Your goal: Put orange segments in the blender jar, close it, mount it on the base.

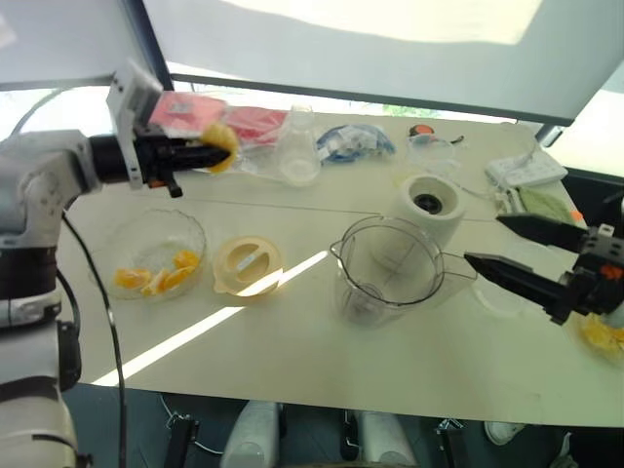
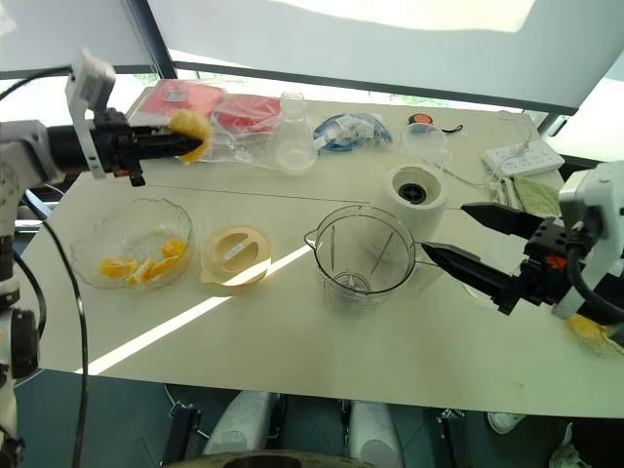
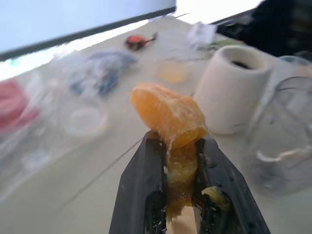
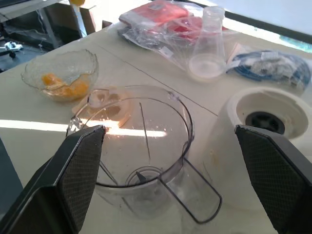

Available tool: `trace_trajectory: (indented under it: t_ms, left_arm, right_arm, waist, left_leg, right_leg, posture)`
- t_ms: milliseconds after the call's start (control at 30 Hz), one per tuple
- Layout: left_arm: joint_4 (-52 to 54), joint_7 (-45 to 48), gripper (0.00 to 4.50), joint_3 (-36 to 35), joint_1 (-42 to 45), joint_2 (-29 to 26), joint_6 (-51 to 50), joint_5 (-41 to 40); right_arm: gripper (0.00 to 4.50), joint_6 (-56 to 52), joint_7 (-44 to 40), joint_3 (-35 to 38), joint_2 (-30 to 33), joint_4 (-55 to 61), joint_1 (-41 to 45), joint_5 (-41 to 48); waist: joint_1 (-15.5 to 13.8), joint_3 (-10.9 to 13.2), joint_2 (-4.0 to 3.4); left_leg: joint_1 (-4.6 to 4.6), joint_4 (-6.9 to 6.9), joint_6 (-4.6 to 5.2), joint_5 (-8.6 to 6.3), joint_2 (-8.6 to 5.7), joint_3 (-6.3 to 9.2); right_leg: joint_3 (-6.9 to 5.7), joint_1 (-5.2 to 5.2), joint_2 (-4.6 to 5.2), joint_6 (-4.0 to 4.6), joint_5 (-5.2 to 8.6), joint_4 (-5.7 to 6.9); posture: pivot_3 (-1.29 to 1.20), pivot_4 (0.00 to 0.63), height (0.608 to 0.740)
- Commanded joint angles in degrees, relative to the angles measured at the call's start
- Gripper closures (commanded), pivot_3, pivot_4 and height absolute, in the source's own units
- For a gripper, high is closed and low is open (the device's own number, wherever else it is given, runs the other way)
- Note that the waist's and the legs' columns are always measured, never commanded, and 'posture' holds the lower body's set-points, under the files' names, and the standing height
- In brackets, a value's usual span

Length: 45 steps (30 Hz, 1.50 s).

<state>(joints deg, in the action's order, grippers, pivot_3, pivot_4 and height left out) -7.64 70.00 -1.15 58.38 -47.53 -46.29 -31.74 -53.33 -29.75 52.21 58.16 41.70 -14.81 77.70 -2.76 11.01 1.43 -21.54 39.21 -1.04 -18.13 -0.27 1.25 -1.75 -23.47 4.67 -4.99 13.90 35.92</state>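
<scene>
The orange segment (image 1: 222, 145) sticks out past the fingers and the blender jar's opening (image 1: 392, 259) is uncovered, so my left gripper should keep going over that opening and let go there.
My left gripper (image 1: 207, 152) hangs level above the table's left side, shut on one orange segment (image 1: 222, 144); in the left wrist view the segment (image 3: 168, 114) is squeezed between the black fingers (image 3: 141, 190). More orange segments (image 1: 161, 278) lie in a shallow glass bowl (image 1: 195, 229) below it. The blender jar (image 1: 390, 263) stands open and empty at the table's middle, its handle toward my right gripper. Just behind it sits the cream-white base (image 1: 429, 205) with its dark socket. My right gripper (image 1: 492, 244) is open and empty to the jar's right, pointing at it.
A cream-yellow round lid (image 1: 249, 263) lies between bowl and jar. At the back are a clear flask (image 1: 297, 146), red packets (image 1: 258, 125) and a blue bag (image 1: 351, 143). A power strip (image 1: 526, 168) lies at the back right, more orange pieces (image 1: 604, 336) at the right edge.
</scene>
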Motion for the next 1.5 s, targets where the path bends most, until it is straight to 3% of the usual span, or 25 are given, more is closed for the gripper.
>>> trace_trajectory:
  t_ms: [33, 300, 533, 700, 767, 967, 1067, 1200, 1400, 1500]
  left_arm:
    - [-3.3, 11.8, 3.85, 5.1, 7.0, 4.5, 3.7, -1.7]
    - [-14.0, 22.3, 3.85, 15.3, 14.8, 19.4, 10.5, 2.4]
    - [-16.6, 22.5, 3.85, 24.7, 13.1, 24.6, 19.7, 6.7]
    - [-19.7, 21.5, 3.85, 27.1, 11.9, 27.9, 29.6, 15.1]
    - [-21.2, 20.5, 3.85, 26.3, 12.3, 29.4, 29.7, 16.0]
    - [-24.9, 15.4, 1.09, 22.9, 12.3, 32.0, 35.4, 18.8]
    - [-26.2, 13.1, 1.09, 19.6, 12.7, 33.3, 35.7, 17.6]
    - [-23.5, 7.0, 1.09, 9.7, 12.5, 35.7, 31.7, 10.4]
    - [-10.5, -5.3, 1.09, 0.0, 7.6, 33.9, 16.3, 2.1]
    - [-1.3, -8.1, 1.09, 0.6, 0.5, 30.9, 17.2, 4.1]
  right_arm:
    - [0.0, 1.5, 0.1, 4.2, -3.5, 3.6, -3.6, -0.9]
    - [0.0, 7.5, 10.5, 1.5, -12.4, 13.1, -9.4, -2.3]
    - [0.0, 12.1, 16.0, 0.7, -13.5, 16.9, -13.2, -1.4]
    - [0.0, 14.9, 17.4, -0.1, -13.9, 17.8, -15.7, -2.1]
    - [0.0, 16.0, 17.2, -0.4, -14.2, 17.6, -16.5, -2.8]
    - [0.0, 17.7, 16.5, -0.8, -14.6, 17.5, -19.1, -4.1]
    - [0.0, 18.3, 16.3, -1.3, -14.4, 17.4, -20.0, -4.6]
    - [0.0, 19.0, 16.4, -2.1, -15.1, 17.5, -21.2, -7.8]
    - [0.0, 24.0, 19.5, -6.4, -18.5, 18.3, -21.9, -21.2]
    - [0.0, 27.3, 19.7, -8.7, -19.8, 18.3, -25.2, -31.6]
  waist:
    - [0.5, 0.0, -0.04]
    - [1.6, 0.0, -0.16]
    - [2.0, 0.0, -0.22]
    - [1.9, 0.0, -0.22]
    - [1.9, 0.0, -0.21]
    - [2.0, 0.0, -0.21]
    - [2.0, 0.0, -0.22]
    - [1.9, 0.0, -0.22]
    - [2.1, 0.0, -0.29]
    - [2.1, -0.2, -0.57]
  left_leg:
    - [0.04, 0.0, 0.04, -0.02, 0.0, -0.01]
    - [0.07, 0.0, 0.22, -0.12, -0.02, -0.06]
    - [0.08, -0.01, 0.22, -0.12, 0.03, -0.03]
    - [0.05, 0.01, 0.22, -0.12, 0.01, -0.01]
    - [0.03, 0.01, 0.22, -0.12, 0.0, -0.02]
    - [0.03, 0.0, 0.26, -0.14, 0.01, 0.0]
    - [0.05, 0.0, 0.26, -0.14, 0.03, 0.0]
    - [0.05, 0.01, 0.26, -0.14, 0.07, 0.02]
    - [0.06, -0.01, 0.26, -0.14, 0.07, 0.04]
    - [0.12, -0.01, 0.26, -0.14, 0.08, 0.01]
  right_leg:
    - [0.02, 0.02, -0.01, -0.01, 0.0, -0.01]
    - [0.1, -0.1, -0.19, -0.27, -0.12, 0.15]
    - [0.12, -0.11, -0.21, -0.26, -0.12, 0.16]
    - [0.12, -0.09, -0.18, -0.26, -0.12, 0.12]
    - [0.12, -0.09, -0.17, -0.26, -0.12, 0.1]
    - [0.11, -0.1, -0.17, -0.28, -0.11, 0.1]
    - [0.11, -0.09, -0.17, -0.28, -0.12, 0.11]
    - [0.1, -0.09, -0.18, -0.29, -0.12, 0.13]
    - [0.1, -0.1, -0.18, -0.33, -0.11, 0.13]
    - [0.14, -0.08, -0.16, -0.33, -0.11, 0.17]
  posture:
    - [0.0, 0.15, 0.74]
    - [0.0, 0.15, 0.74]
    - [0.0, 0.15, 0.74]
    - [0.0, 0.15, 0.74]
    - [0.0, 0.15, 0.74]
    - [0.0, 0.15, 0.74]
    - [0.0, 0.15, 0.74]
    - [0.0, 0.15, 0.74]
    - [0.0, 0.15, 0.74]
    - [0.0, 0.15, 0.74]
